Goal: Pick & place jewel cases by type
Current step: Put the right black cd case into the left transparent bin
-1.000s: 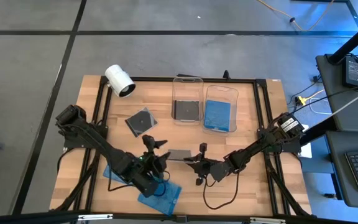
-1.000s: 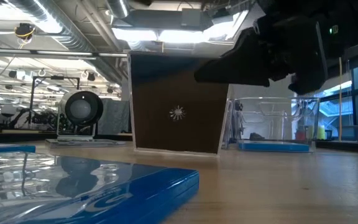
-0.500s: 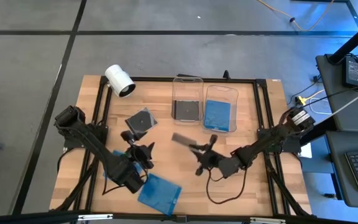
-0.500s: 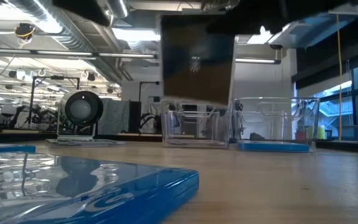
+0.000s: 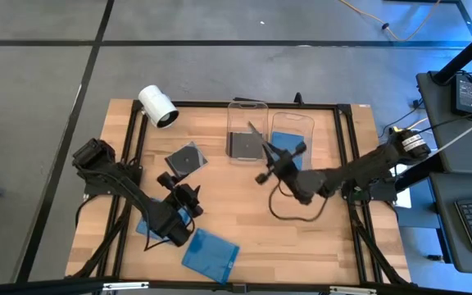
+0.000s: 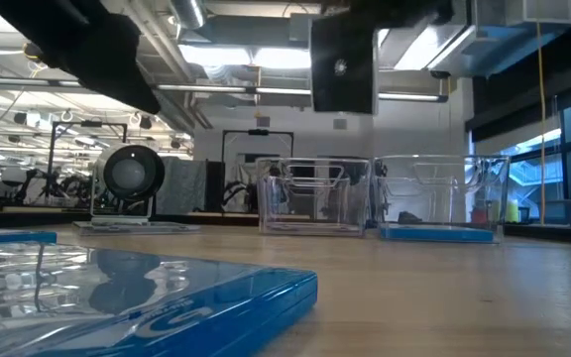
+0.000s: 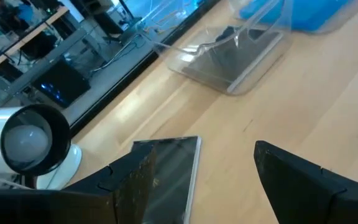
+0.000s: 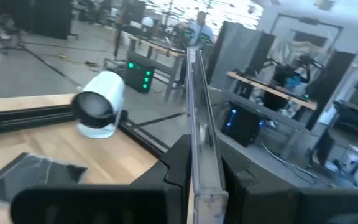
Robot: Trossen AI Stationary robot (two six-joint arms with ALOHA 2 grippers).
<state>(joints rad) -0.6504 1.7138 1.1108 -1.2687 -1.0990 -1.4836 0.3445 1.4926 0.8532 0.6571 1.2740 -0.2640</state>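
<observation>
The held dark case (image 6: pixel 343 74) is clear above the tub holding another dark case. My right gripper keeps going over that tub (image 5: pixel 245 141), goes down inside its sides and lets go.
My right gripper (image 5: pixel 272 162) is shut on a dark jewel case (image 6: pixel 343 64), which stands on edge in the air over the clear tub (image 5: pixel 247 135) that holds another dark case. My left gripper (image 5: pixel 179 191) stands open, low over the table, just near of a dark jewel case with a disc (image 5: pixel 185 158) that lies flat. In the left wrist view that case (image 7: pixel 166 169) lies beside one finger. One blue case (image 5: pixel 210 254) lies at the near edge; another (image 5: pixel 147 223) shows partly under the left arm. My right gripper pinches the dark case between its two fingers (image 8: pixel 180 167) at one edge (image 8: pixel 202 163). The fingers come about level from the table's right. The case stands on edge ahead of them, lifted clear of table and tub.
A second clear tub (image 5: pixel 291 147) with a blue case stands to the right of the first. A white cylinder (image 5: pixel 157 106) lies at the far left corner. A cable (image 5: pixel 289 215) loops on the table below the right arm.
My right gripper has risen and gone toward the far edge with the dark case. The case was already held in the air and now hangs clear over the tub, turned about. My left gripper has sunk, rolled and shifted left toward the dark case lying on the table.
</observation>
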